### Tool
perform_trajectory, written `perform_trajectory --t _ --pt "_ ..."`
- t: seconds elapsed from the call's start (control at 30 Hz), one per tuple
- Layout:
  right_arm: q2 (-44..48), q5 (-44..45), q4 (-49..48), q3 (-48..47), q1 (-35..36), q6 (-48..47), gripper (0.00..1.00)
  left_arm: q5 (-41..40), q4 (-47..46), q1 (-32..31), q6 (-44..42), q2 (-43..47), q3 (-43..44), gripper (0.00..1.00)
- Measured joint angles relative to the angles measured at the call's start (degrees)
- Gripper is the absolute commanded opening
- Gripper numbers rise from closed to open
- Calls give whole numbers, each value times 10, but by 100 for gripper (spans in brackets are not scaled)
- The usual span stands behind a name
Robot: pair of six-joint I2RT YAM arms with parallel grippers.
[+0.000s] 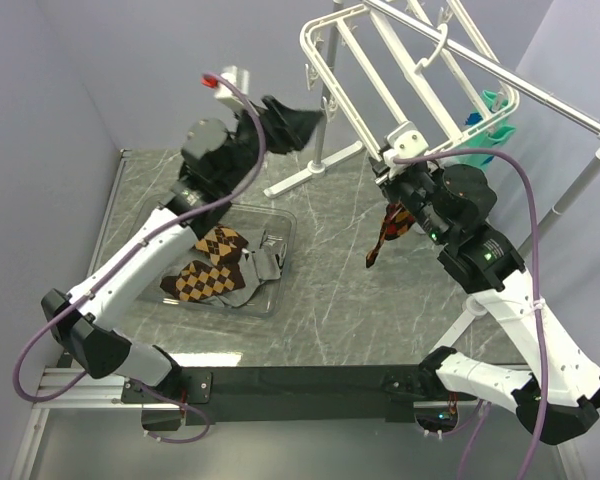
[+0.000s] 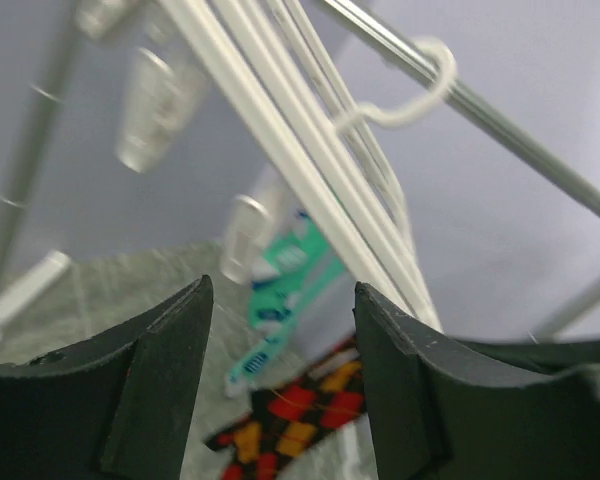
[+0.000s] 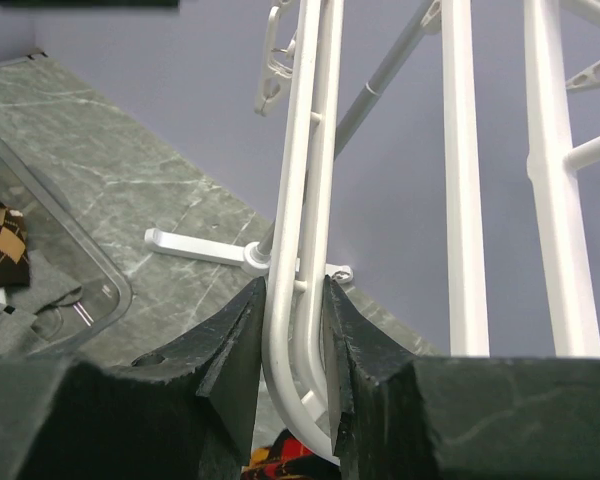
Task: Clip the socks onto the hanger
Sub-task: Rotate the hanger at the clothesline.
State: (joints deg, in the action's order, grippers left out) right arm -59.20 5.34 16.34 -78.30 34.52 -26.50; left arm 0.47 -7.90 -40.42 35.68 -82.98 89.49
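Observation:
The white hanger is hanging crooked and my right gripper is on its near corner (image 1: 373, 149); next my right gripper will move toward the mint-green sock (image 1: 490, 138) and let go of the hanger while it is still crooked.
The white hanger (image 1: 380, 70) hangs by its hook from a silver pole. My right gripper (image 1: 398, 152) is shut on the hanger's near rim (image 3: 298, 300). A red and black argyle sock (image 1: 388, 235) hangs below that corner; its tip shows in the right wrist view (image 3: 280, 462). A mint-green sock (image 1: 485, 128) hangs at the hanger's far side. My left gripper (image 1: 298, 122) is open and empty, raised left of the hanger; its view shows the mint sock (image 2: 280, 300) and the argyle sock (image 2: 295, 410) ahead. Brown argyle socks (image 1: 208, 270) lie in a clear tray.
The clear plastic tray (image 1: 280, 222) on the grey marble table also holds a grey cloth (image 1: 258, 268). The silver pole stand (image 1: 570, 120) crosses the upper right, its white foot (image 1: 310, 172) on the table. Purple walls surround the table.

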Motion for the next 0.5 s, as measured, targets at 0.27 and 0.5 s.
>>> perform_trajectory --t 0.27,0.5 --pt "11 2 0 10 0 -2 27 -5 43 45 -51 -40 134 73" --pt "11 2 1 10 0 -2 27 -35 60 47 -84 -118 243 72"
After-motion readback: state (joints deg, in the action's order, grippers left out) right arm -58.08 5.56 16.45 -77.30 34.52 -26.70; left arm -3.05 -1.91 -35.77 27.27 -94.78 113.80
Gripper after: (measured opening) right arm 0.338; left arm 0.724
